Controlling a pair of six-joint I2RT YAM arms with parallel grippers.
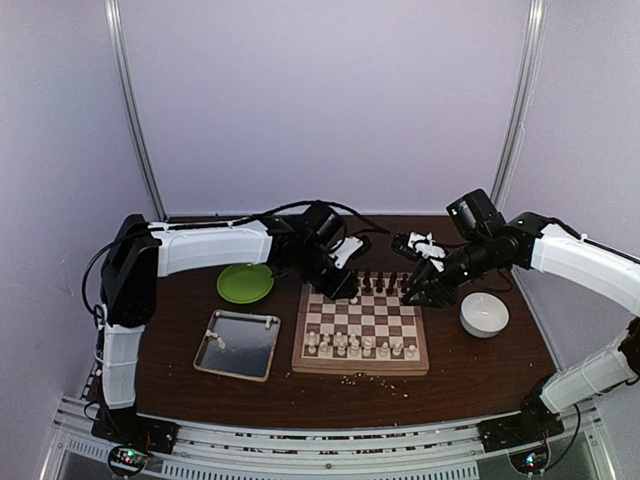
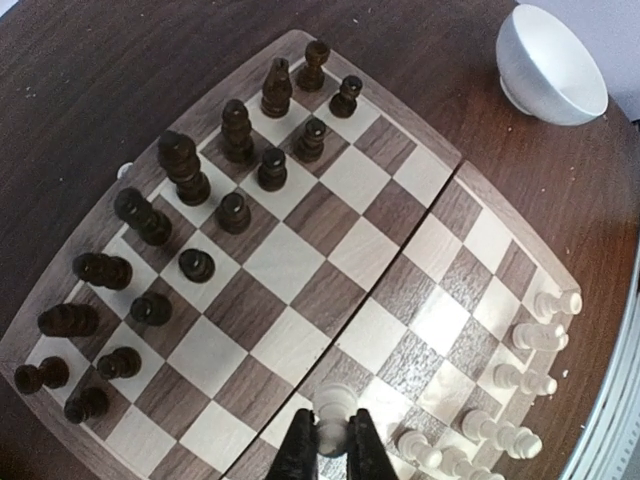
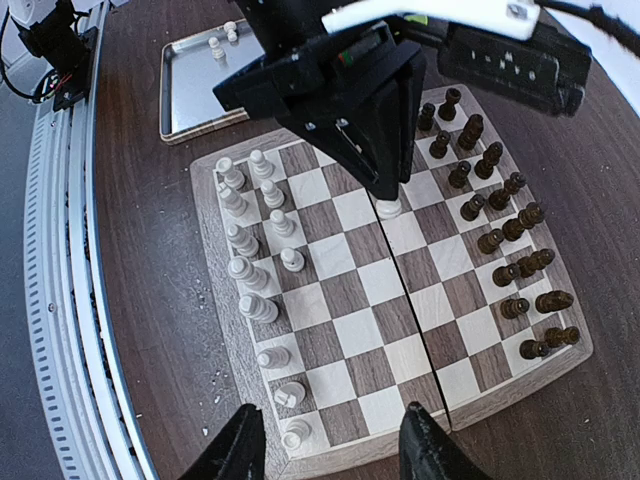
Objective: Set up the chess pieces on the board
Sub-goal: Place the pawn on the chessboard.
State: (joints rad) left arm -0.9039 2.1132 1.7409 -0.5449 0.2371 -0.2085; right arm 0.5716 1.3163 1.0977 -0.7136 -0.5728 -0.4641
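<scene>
The white pawn (image 3: 389, 209) is hanging above the board with its base down, so my left gripper keeps moving it toward the open middle squares (image 1: 367, 317) and lowering it until it stands there.
The wooden chessboard (image 1: 360, 371) lies at mid-table. Dark pieces (image 1: 380, 283) fill its far rows, and they show in the left wrist view (image 2: 180, 165) and the right wrist view (image 3: 500, 240). Cream-white pieces (image 1: 350, 347) stand along the near rows (image 3: 250, 260). My left gripper (image 1: 345, 290) is shut on a white pawn (image 2: 335, 408) and holds it just above the board's middle seam near the centre (image 3: 388, 208). My right gripper (image 3: 335, 450) is open and empty, hovering over the board's right edge (image 1: 420, 292).
A silver tray (image 1: 245, 350) left of the board holds three white pieces (image 3: 215, 45). A green plate (image 1: 245, 283) lies behind it. A white bowl (image 1: 484, 313) stands right of the board. Pale crumbs (image 1: 375, 380) lie along the board's front.
</scene>
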